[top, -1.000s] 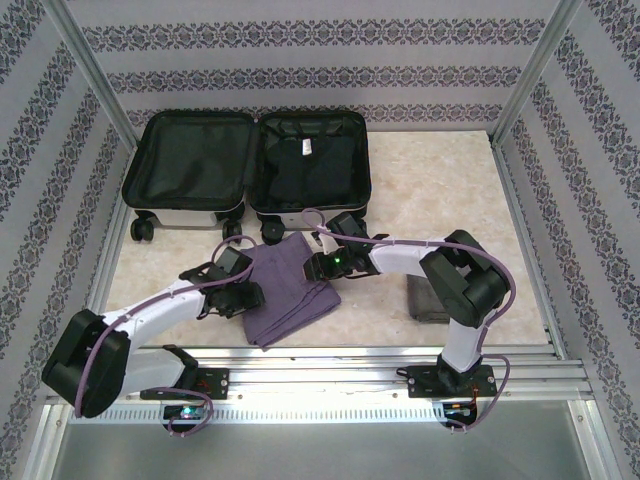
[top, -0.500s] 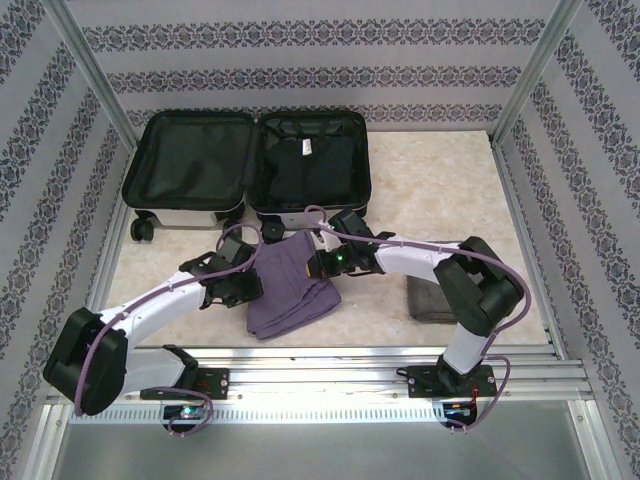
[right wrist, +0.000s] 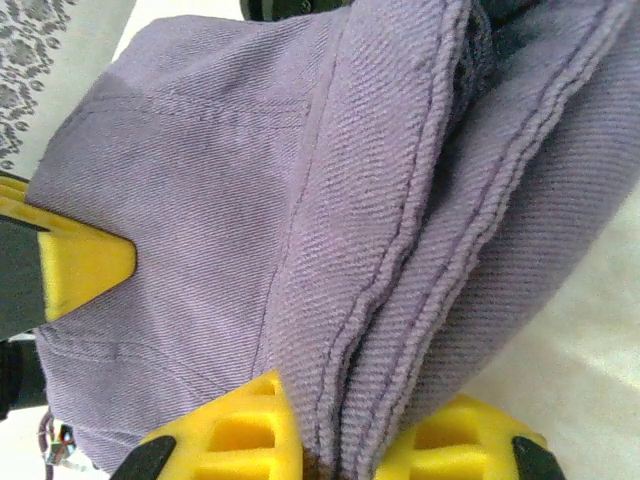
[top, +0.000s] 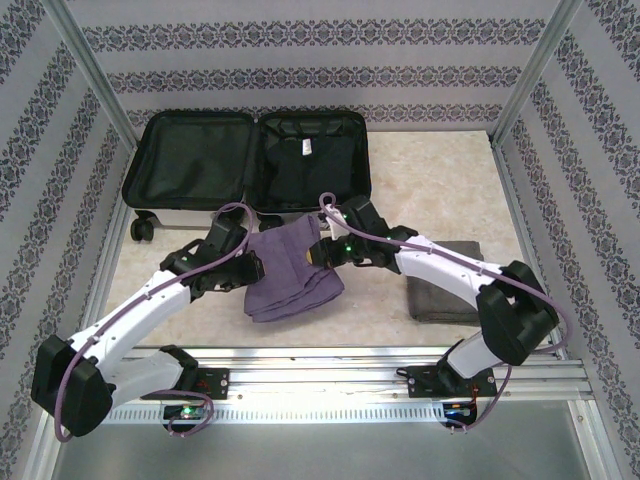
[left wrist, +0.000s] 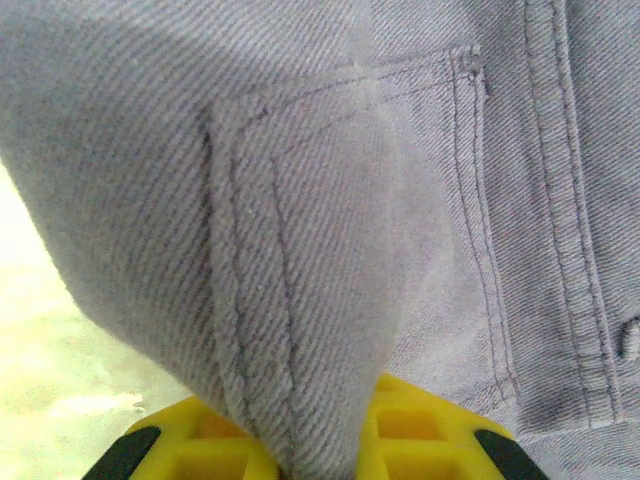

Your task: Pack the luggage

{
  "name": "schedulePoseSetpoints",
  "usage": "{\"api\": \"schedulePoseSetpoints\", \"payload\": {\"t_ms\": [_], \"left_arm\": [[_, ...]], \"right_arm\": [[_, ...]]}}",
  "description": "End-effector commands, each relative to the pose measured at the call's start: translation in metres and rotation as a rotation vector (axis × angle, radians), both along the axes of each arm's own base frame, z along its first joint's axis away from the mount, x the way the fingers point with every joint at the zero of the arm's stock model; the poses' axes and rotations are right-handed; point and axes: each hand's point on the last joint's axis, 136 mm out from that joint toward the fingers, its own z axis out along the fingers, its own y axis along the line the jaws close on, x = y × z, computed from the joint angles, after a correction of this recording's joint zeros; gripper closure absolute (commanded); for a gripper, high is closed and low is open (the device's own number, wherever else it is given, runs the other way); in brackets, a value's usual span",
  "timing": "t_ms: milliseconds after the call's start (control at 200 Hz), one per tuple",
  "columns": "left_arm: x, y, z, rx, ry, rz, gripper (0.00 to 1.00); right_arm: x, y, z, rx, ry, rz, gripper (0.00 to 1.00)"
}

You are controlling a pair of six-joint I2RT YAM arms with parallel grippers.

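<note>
I keep carrying the trousers until they lie over the dark garment in the luggage [top: 310,172], as my right gripper's fingers hold the trousers' stacked layers [right wrist: 375,315] together.
The suitcase [top: 205,130] lies open at the back left, a white shell with black lining and a dark garment in its right half. In front of it, folded purple trousers [top: 290,275] are held up by their left and right edges. My left gripper [top: 245,262] is shut on the trousers' left edge, and its yellow fingers [left wrist: 420,435] pinch a fold of purple twill [left wrist: 330,250]. On the right edge my right gripper [top: 318,255] is shut too, its yellow fingers [right wrist: 235,430] clamping the stacked purple layers [right wrist: 400,250].
A folded grey garment [top: 445,290] lies on the marble-patterned tabletop under my right arm. The suitcase's black wheels [top: 140,230] stand just behind the trousers. Aluminium frame rails [top: 330,360] and patterned walls close in the table.
Both grippers have closed on the purple trousers and lifted them whole toward the suitcase. The right arm has stretched out, uncovering more of the grey garment.
</note>
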Motion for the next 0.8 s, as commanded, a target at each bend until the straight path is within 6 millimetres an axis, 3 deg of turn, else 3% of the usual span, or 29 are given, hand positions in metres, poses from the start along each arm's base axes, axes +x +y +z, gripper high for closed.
{"api": "schedulePoseSetpoints", "payload": {"t_ms": [0,415,625,794], "left_arm": [[0.013,0.001,0.030,-0.007,-0.086,-0.009,1.00],[0.052,-0.017,0.067,-0.039,-0.213,-0.035,1.00],[0.084,-0.025,0.079,-0.026,-0.252,-0.064,1.00],[0.115,-0.024,0.088,-0.031,-0.267,-0.062,1.00]], "right_arm": [[0.006,-0.003,0.039,0.059,-0.078,-0.001,1.00],[0.020,-0.022,0.058,0.093,-0.105,-0.072,1.00],[0.044,-0.026,0.077,0.120,-0.141,-0.106,1.00],[0.071,-0.041,0.091,0.133,-0.180,-0.167,1.00]]}}
